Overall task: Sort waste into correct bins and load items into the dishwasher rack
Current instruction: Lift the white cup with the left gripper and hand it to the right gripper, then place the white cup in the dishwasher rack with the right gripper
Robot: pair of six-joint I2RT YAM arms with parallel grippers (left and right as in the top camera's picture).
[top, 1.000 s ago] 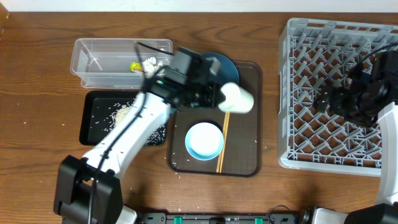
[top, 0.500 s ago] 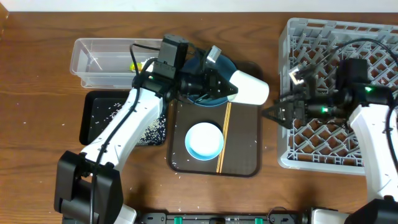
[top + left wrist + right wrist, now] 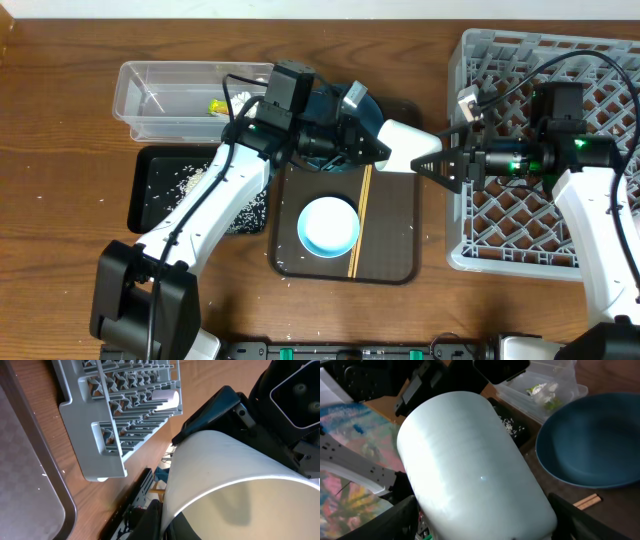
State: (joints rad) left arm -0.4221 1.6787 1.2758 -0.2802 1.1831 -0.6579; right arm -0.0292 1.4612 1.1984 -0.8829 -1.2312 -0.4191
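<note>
My left gripper is holding the whitish cup's rim across from the rack, so my right gripper should close on the cup's base before my left gripper opens.
My left gripper is shut on the rim of a whitish cup and holds it sideways above the brown tray's far right corner. In the left wrist view the left gripper pinches the cup. My right gripper is closing, its jaws either side of the cup's base; in the right wrist view the right gripper straddles the cup. The blue bowl, small white bowl and chopsticks lie on the tray. The rack stands at the right.
The clear tub holds the wrapper and tissue. The black tray holds rice grains. The brown tray sits at the centre. A whitish cup-like thing stands in the rack.
My left gripper has carried the cup to the right. My right gripper has come left out of the rack and is now closing its jaws round the cup's base.
</note>
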